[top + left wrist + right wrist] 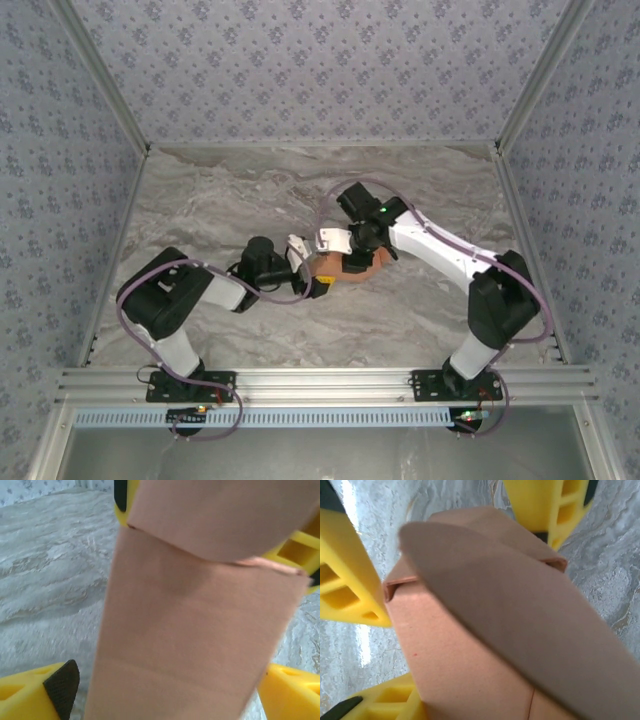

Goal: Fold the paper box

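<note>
The rounded flap (220, 522) sticks out past the box's end (195, 615), over it, so my left gripper should move back first, then come from above and pinch the box by that flap.
The paper box (343, 266) is a salmon-orange cardboard piece held just above the marble table (200, 200), between the two arms. Seen from the left wrist, the paper box (195, 630) stands between the wide-apart yellow fingers of my left gripper (167, 690), which is open, with a gap at its left pad (62, 685). My right gripper (485, 655) is shut on the paper box (470, 645), whose flap sticks out toward the camera. Its yellow fingers (300, 550) sit around the box's upper part. From above, the left gripper (308, 272) and the right gripper (352, 255) meet at the box.
Patterned walls (320, 60) close in the table on three sides. An aluminium rail (320, 380) runs along the near edge, where both arm bases are bolted. Bare marble lies to the left and behind the grippers.
</note>
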